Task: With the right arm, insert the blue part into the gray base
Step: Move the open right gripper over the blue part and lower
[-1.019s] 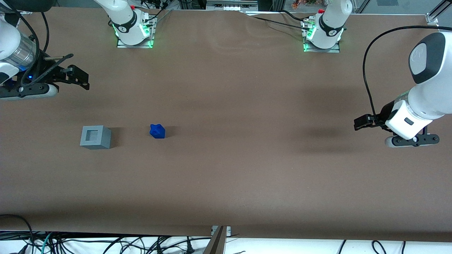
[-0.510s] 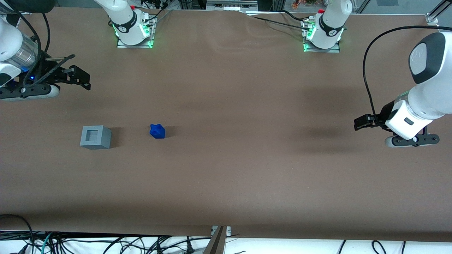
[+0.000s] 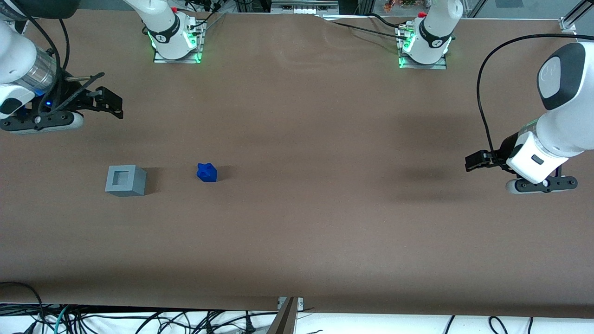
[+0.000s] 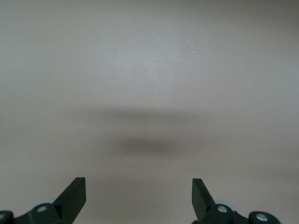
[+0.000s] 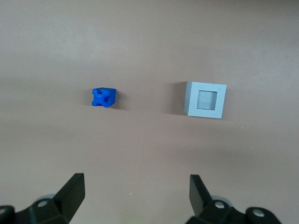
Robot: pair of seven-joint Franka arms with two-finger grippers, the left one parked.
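I expect the blue part to keep its lobed knob standing out when I push it into the gray base, because the gray base's square hollow matches the blue part's blocky end.
The blue part lies on the brown table beside the gray base, a short gap between them. The base stands upright with its square recess facing up and empty. My right arm's gripper hangs above the table, farther from the front camera than the base, at the working arm's end. It is open and empty. In the right wrist view the gripper has its jaws wide apart, with the blue part and the gray base both ahead of them and apart from them.
Two arm mounts with green lights stand at the table's edge farthest from the front camera. Cables lie below the table's near edge. The brown table stretches toward the parked arm's end.
My right arm's gripper has shifted a little toward the middle of the table and slightly nearer the front camera. The blue part and the gray base have not moved.
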